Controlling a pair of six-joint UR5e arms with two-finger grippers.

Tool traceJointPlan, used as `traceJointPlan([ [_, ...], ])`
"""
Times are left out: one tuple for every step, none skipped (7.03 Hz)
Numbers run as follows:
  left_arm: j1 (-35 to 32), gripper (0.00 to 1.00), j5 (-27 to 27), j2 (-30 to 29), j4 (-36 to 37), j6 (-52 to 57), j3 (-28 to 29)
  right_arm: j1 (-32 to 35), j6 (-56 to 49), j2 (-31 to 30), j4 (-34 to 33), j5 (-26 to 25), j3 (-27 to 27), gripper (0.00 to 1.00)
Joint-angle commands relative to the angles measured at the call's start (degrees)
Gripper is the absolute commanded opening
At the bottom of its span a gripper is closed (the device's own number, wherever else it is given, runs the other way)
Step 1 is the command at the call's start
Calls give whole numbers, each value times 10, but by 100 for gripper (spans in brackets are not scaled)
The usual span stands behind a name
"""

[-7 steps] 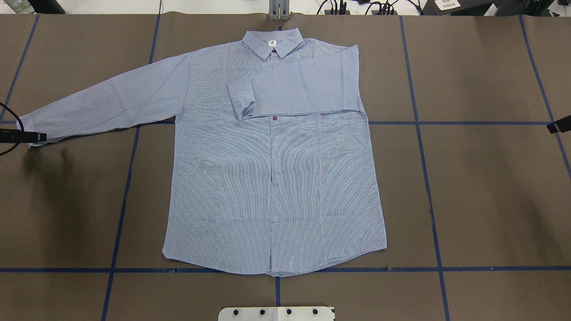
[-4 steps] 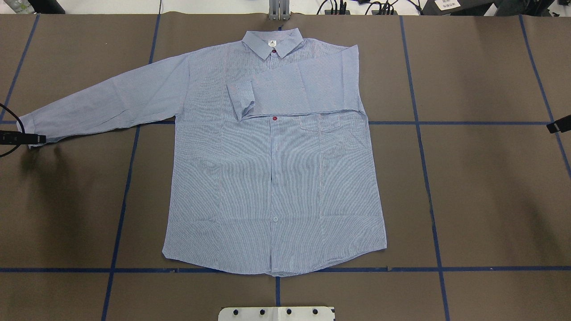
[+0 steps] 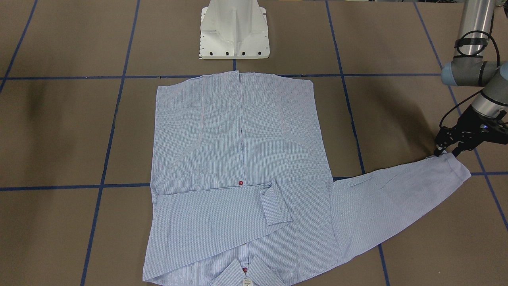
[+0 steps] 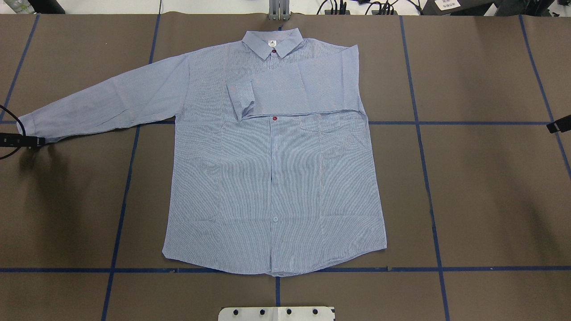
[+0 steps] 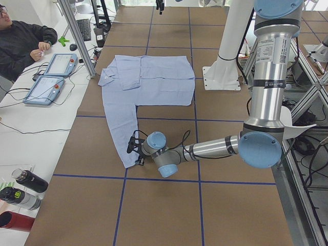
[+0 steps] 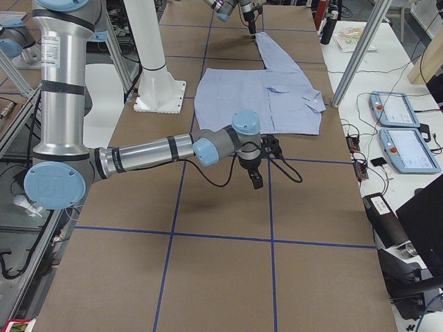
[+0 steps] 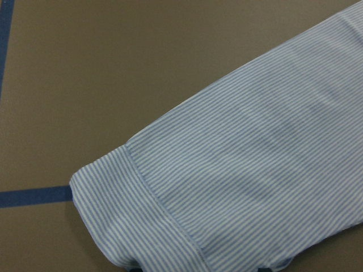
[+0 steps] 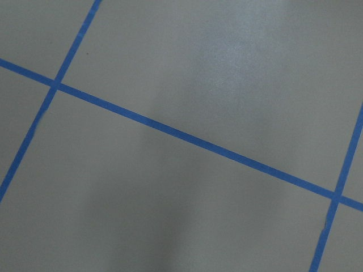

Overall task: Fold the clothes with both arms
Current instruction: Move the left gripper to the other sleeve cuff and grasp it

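Observation:
My gripper will carry the cuff across and the outstretched sleeve (image 3: 390, 205) will then fold over along its join with the shirt, since a seam (image 3: 333, 221) marks that line.
The light blue striped shirt (image 4: 272, 178) lies flat, front up, collar at the far side. One sleeve is folded across the chest (image 4: 303, 89). The other sleeve stretches out to the cuff (image 3: 456, 167) at the table's left. My left gripper (image 3: 447, 153) sits low at the cuff's near edge, closing. In the left wrist view its dark fingertips (image 7: 134, 267) peek out far apart under the cuff (image 7: 130, 215). My right gripper (image 6: 255, 178) hovers over bare table well off the shirt. Only a black tip (image 4: 558, 126) of it shows overhead, and I cannot tell its state.
The white pedestal base (image 3: 234, 31) stands at the table's near edge behind the shirt's hem. Blue tape lines (image 8: 187, 136) grid the brown table. A person (image 5: 23, 38), two teach pendants (image 5: 51, 77) and bottles (image 5: 20, 189) are along the far side bench.
My left gripper has slid a little toward the robot's side, from over the cuff to its near edge. The cuff has not shifted. The right gripper has not moved.

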Motion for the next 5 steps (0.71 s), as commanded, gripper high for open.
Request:
traceJointPlan([
  [0, 0, -3, 1, -2, 3, -3, 0, 3, 2, 0, 1, 1, 100],
  [0, 0, -10, 2, -2, 3, -7, 0, 4, 2, 0, 1, 2, 100],
  [-2, 0, -56, 9, 1, 5, -27, 0, 6, 1, 0, 1, 8, 100],
  [-9, 0, -83, 11, 6, 4, -61, 0, 7, 0, 0, 1, 13, 100],
  [-9, 0, -83, 11, 25, -2, -80, 0, 7, 0, 0, 1, 12, 100],
])
